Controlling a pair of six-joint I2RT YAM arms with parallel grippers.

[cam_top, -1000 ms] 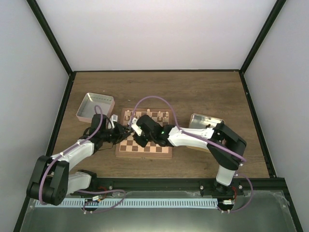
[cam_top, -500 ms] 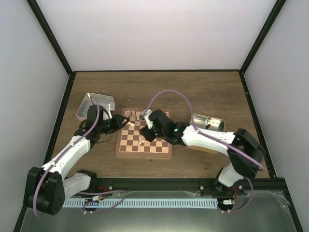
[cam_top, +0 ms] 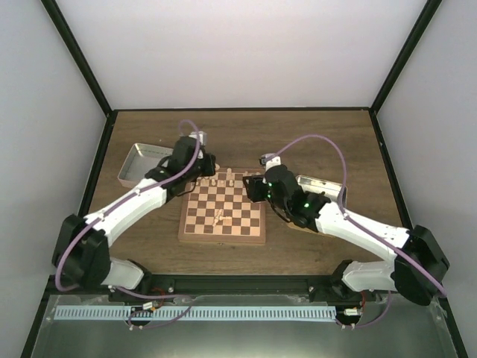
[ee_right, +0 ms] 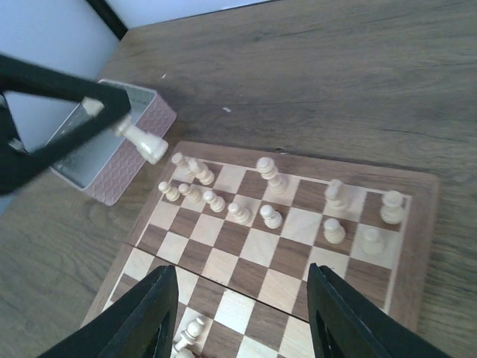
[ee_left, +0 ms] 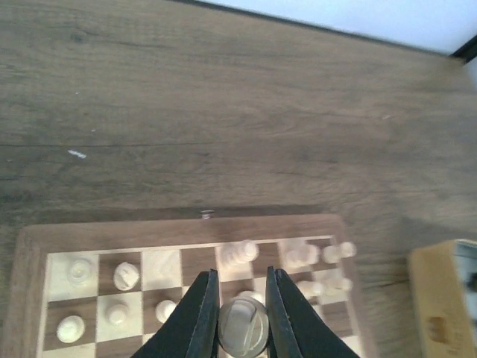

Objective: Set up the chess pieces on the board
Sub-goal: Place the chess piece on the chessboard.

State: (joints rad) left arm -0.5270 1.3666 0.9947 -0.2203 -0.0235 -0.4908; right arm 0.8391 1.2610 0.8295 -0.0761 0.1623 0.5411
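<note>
The cream chess piece's base (ee_right: 153, 148) faces the board, so my left gripper keeps going to the free dark square (ee_left: 199, 262) by the board's clasp until the base is standing.
The board (cam_top: 222, 237) lies flat between the two arms. Several pale chess pieces (cam_top: 227, 180) stand in its two far rows, shown closer in the right wrist view as chess pieces (ee_right: 270, 215). One piece (cam_top: 220, 218) lies on its side near the board's middle and shows again as the fallen piece (ee_right: 186, 333). My left gripper (cam_top: 203, 168) hovers over the far left squares, shut on a cream chess piece (ee_left: 242, 328), which is tilted (ee_right: 141, 142). My right gripper (cam_top: 254, 187) is open and empty above the board's right side.
A shallow pink-sided tray (cam_top: 141, 161) sits left of the board on the wooden table. A second metal tray (cam_top: 322, 186) lies to the right, partly under my right arm. Black frame posts edge the table.
My right gripper opened, passed its piece to my left gripper and pulled back to the right. My left gripper carried its piece from the board's left side to above the far rows.
</note>
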